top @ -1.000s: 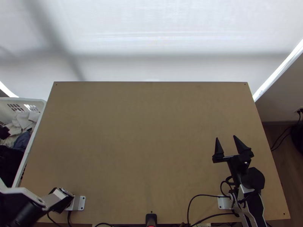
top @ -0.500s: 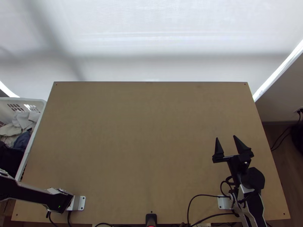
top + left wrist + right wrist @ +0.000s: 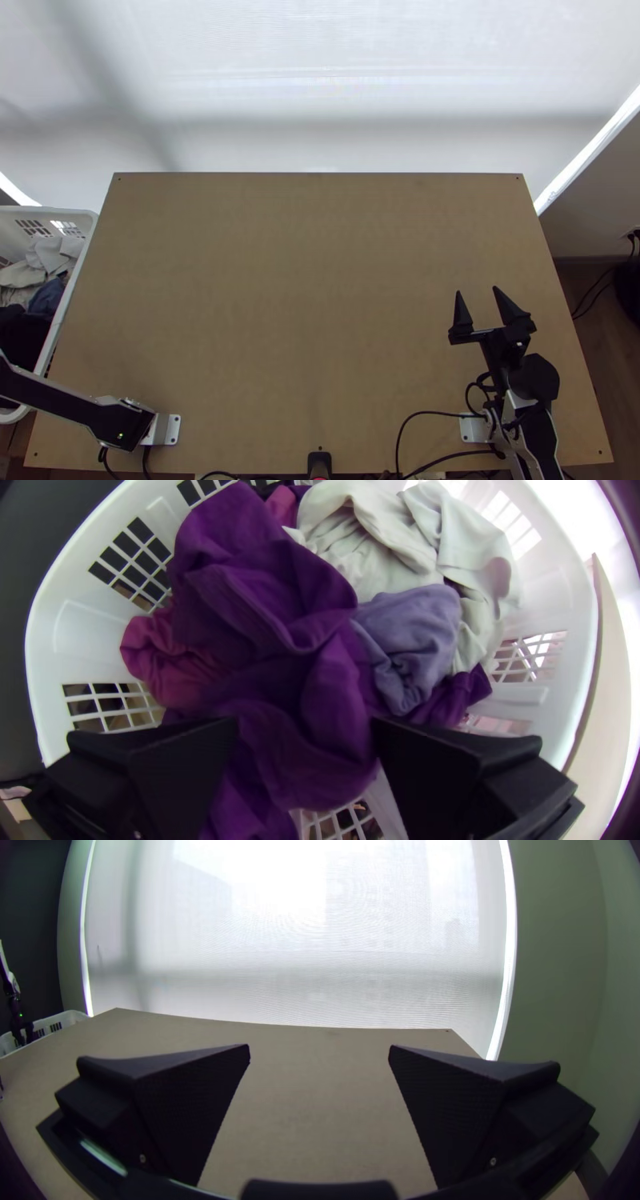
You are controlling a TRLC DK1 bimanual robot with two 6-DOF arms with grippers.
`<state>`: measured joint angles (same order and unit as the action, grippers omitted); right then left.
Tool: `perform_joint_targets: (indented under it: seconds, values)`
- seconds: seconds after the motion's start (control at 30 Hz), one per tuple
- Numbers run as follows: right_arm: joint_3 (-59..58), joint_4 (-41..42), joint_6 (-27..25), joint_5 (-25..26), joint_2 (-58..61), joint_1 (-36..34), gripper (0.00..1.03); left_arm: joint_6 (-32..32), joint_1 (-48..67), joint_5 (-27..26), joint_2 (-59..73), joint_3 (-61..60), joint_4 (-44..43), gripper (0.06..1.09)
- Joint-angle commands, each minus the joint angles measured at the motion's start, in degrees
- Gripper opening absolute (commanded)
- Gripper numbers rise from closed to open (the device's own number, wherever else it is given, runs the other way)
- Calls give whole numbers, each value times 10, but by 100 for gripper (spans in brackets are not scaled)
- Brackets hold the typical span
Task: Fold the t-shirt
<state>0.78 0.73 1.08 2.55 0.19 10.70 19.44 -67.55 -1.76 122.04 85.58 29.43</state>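
I expect the bunched purple cloth (image 3: 313,753) to drag another purple piece with it when I pull it out, because loose purple folds (image 3: 267,600) lie piled on top of one another.
My right gripper (image 3: 476,290) stands open over the table's right part in the top view, nothing between its fingers; in the right wrist view the same gripper (image 3: 320,1049) is wide apart. My left gripper (image 3: 305,723) is open above the clothes basket in the left wrist view. Bunched purple cloth (image 3: 280,613) lies beneath it and shows between its two fingers. Magenta cloth (image 3: 163,657), lavender cloth (image 3: 417,640) and pale grey cloth (image 3: 373,547) lie crumpled around the purple one. Which piece is the t-shirt, I cannot tell.
The white basket (image 3: 52,332) stands against the left edge of the bare wooden table (image 3: 312,288). The left arm's link (image 3: 64,404) crosses the lower left corner towards it. Black cables (image 3: 432,414) run beside the right arm's base.
The left arm has swung down in the picture's lower left and towards the basket, its link now lying across the basket's near end. My right gripper has kept still.
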Motion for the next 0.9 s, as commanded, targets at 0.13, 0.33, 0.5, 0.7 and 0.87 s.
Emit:
perform_joint_targets:
  seconds: [0.13, 0.33, 0.5, 0.7, 0.87]
  values:
    - [-3, -11, 9, 5, -4, -2, 98, 36, 4, -4, 32, 24, -70, 10]
    - [-3, -11, 9, 5, -4, -2, 98, -18, 30, -62, -99, 40, -48, 10]
    - [-3, -11, 9, 5, -4, -3, 98, -42, 75, -111, -215, 59, 3, 9]
    - [-3, -11, 9, 5, -4, -2, 98, -74, 162, -120, -341, 42, 50, 9]
    - [-3, -11, 9, 5, -4, -2, 98, -125, 266, -116, -423, 25, 59, 9]
